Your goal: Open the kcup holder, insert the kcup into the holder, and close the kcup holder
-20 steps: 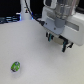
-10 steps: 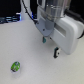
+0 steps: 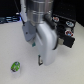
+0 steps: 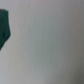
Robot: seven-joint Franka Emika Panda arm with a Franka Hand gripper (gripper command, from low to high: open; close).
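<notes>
Colourful labels (image 3: 69,24) can be seen above the black front. The kcup holder's tray (image 3: 67,38) will therefore slide straight back under its cover when I push it.
The kcup (image 3: 16,65) is a small green pod lying on the white table near the front, at the exterior view's left. The kcup holder (image 3: 67,34) is a black box at the back, on the exterior view's right, partly hidden by the arm. My gripper (image 3: 35,49) hangs over the table between them, right of and above the kcup and apart from it. Its fingers stand apart with nothing between them. The wrist view is blurred: pale table and a dark green shape (image 4: 4,27) at the picture's edge that I cannot identify.
The white table (image 3: 67,67) stretches round the arm. Dark clutter (image 3: 10,19) lines the back edge at the exterior view's left. Colourful labels (image 3: 61,20) show on the front of the black box.
The arm has swung from the back right toward the exterior view's left and front, now looming larger and nearer the kcup. The kcup has not moved.
</notes>
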